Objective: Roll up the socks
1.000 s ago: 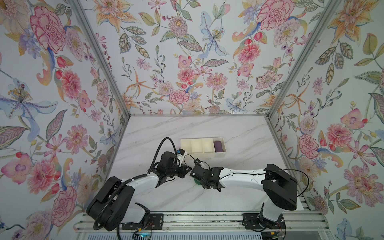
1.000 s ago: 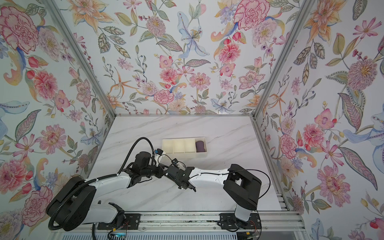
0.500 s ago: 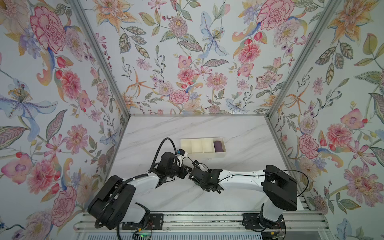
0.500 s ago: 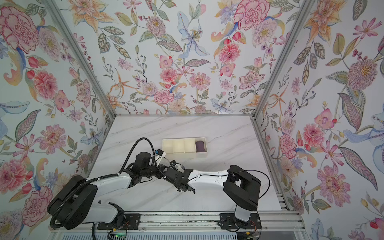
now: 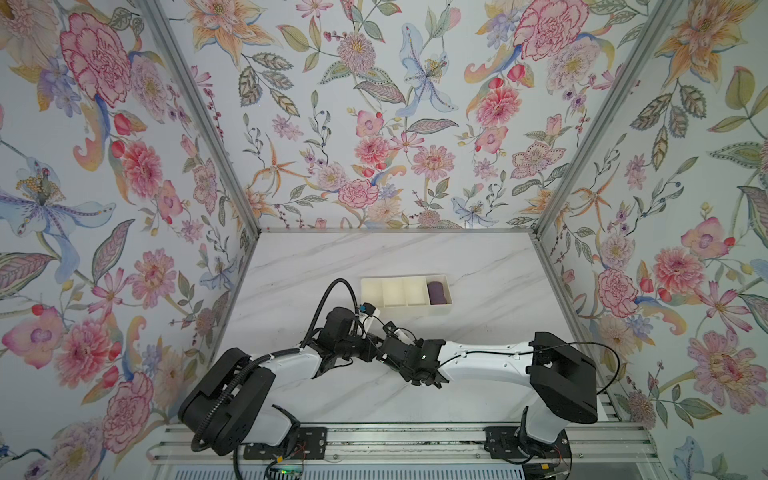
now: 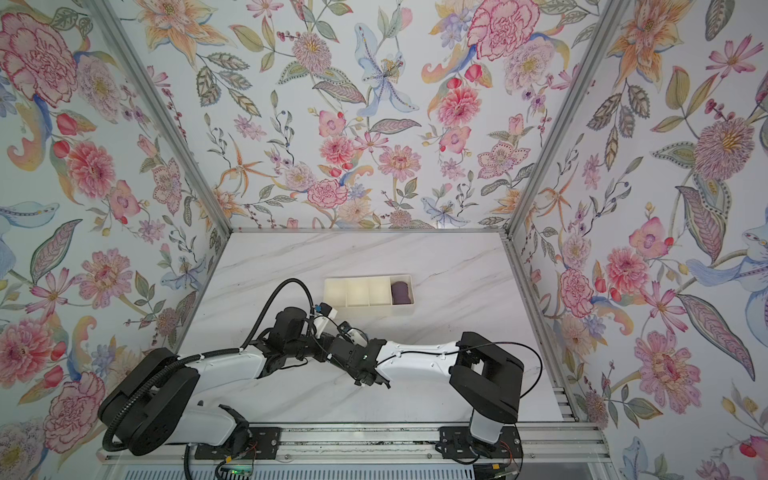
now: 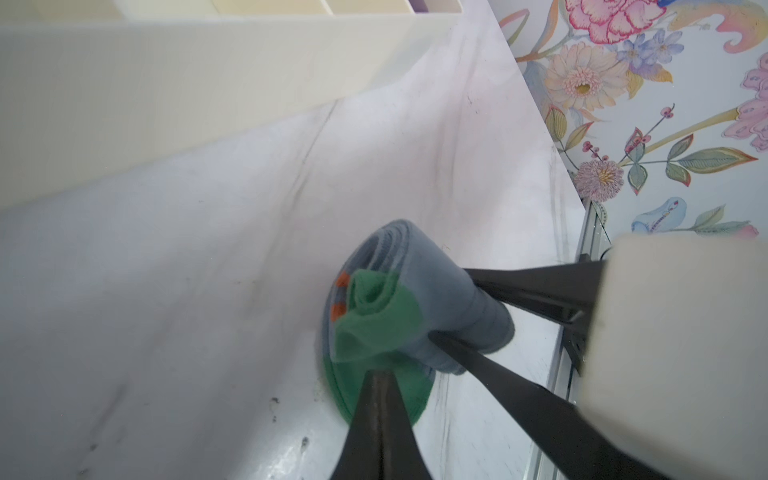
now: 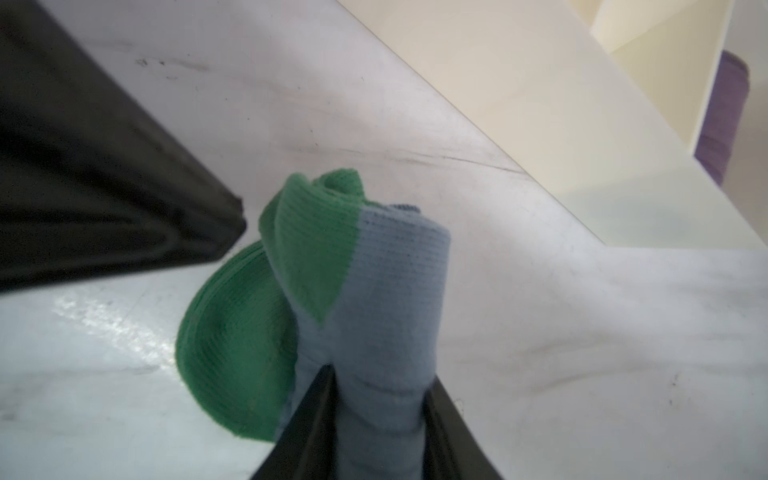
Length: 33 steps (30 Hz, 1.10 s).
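Observation:
My left gripper's fingers are at the sock's spread green toe flap (image 8: 238, 352). Next, my left gripper moves back while my right gripper turns the sock roll (image 8: 393, 288) onto the flap.
The socks (image 7: 415, 291) form a blue-grey roll with a green heel patch and two orange marks, lying on the marble table (image 7: 187, 270). My right gripper (image 8: 380, 376) is shut on the roll (image 8: 390, 299), one finger (image 7: 540, 286) on each side. A flat green toe flap (image 8: 232, 353) still lies spread on the table. My left gripper (image 7: 379, 374) is shut, its tip just off that flap, above the table. In both top views the left gripper (image 5: 372, 351) and right gripper (image 5: 382, 358) meet at mid-table, and the wrists hide the socks.
A cream tray (image 5: 405, 293) with several compartments stands just behind the grippers, with a dark purple rolled bundle (image 5: 438, 292) in its right-end compartment. Its near wall (image 7: 166, 83) is close to the roll. Floral walls close in three sides, and a metal rail (image 5: 395, 440) runs along the front.
The right wrist has shifted a little left toward the left gripper, covering the green patch that showed under it a second ago. The left arm has barely moved.

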Each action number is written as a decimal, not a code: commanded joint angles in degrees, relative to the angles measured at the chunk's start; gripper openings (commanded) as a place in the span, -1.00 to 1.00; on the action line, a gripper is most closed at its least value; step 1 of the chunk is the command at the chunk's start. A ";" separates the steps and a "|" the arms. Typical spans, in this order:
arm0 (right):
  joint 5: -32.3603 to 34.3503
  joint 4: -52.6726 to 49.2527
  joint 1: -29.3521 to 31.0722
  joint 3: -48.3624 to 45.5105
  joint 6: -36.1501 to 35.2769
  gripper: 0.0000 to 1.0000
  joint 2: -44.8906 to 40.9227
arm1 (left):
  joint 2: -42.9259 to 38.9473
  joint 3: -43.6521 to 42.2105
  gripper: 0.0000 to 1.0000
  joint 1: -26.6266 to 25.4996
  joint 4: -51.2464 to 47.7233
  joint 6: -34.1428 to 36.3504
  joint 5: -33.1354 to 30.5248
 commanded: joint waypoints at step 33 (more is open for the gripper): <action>2.08 2.79 4.18 0.37 -3.04 -0.48 -2.06 | 2.39 -3.18 -1.00 -2.06 1.85 -1.72 0.17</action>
